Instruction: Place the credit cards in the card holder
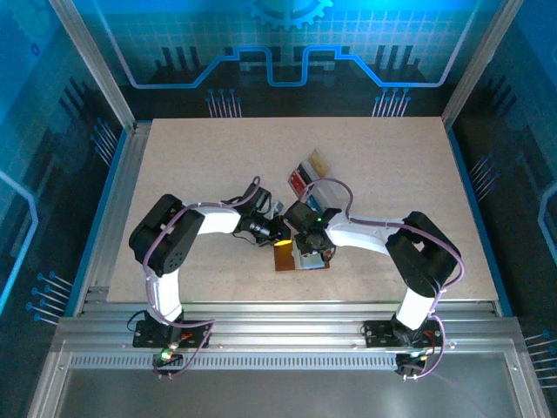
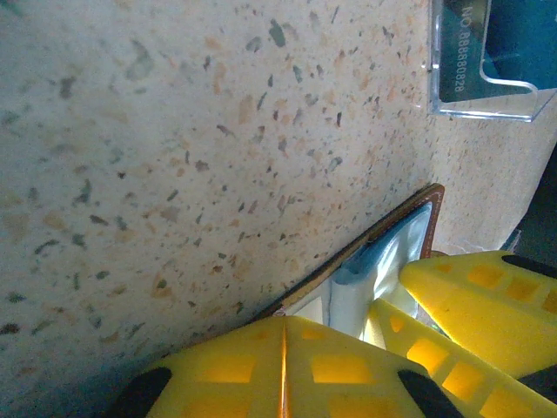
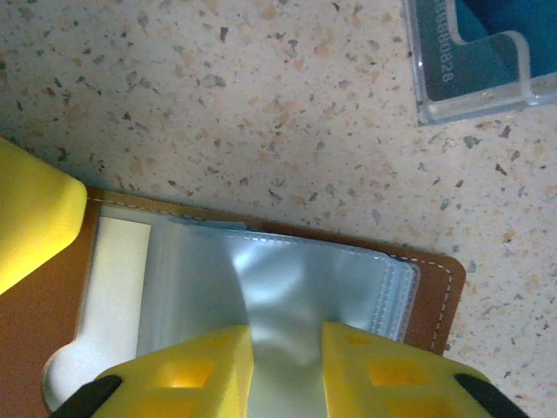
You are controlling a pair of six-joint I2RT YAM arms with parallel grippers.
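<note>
The clear pocket sheet bunches up at its middle (image 3: 285, 335) between my right gripper's fingers, so I should open my right gripper and work from the sheet's stitched free edge (image 3: 383, 300).
The brown card holder (image 1: 287, 259) lies open on the table between the two arms, its clear inner pockets (image 3: 296, 279) facing up. My right gripper (image 3: 287, 348) hangs over it with the jaws a little apart, and a puckered clear pocket sheet bulges up between them. My left gripper (image 2: 283, 326) is shut, its tips resting at the card holder's (image 2: 392, 231) stitched edge with nothing between them. A blue credit card (image 3: 496, 22) stands in the clear tray (image 3: 474, 100) beyond the card holder. No card is in either gripper.
The clear tray (image 1: 306, 174) behind the card holder holds red, tan and blue cards. The left gripper's yellow finger (image 3: 26, 218) pokes in at the left of the right wrist view. Bare speckled tabletop (image 1: 200, 165) spreads around, bounded by metal rails.
</note>
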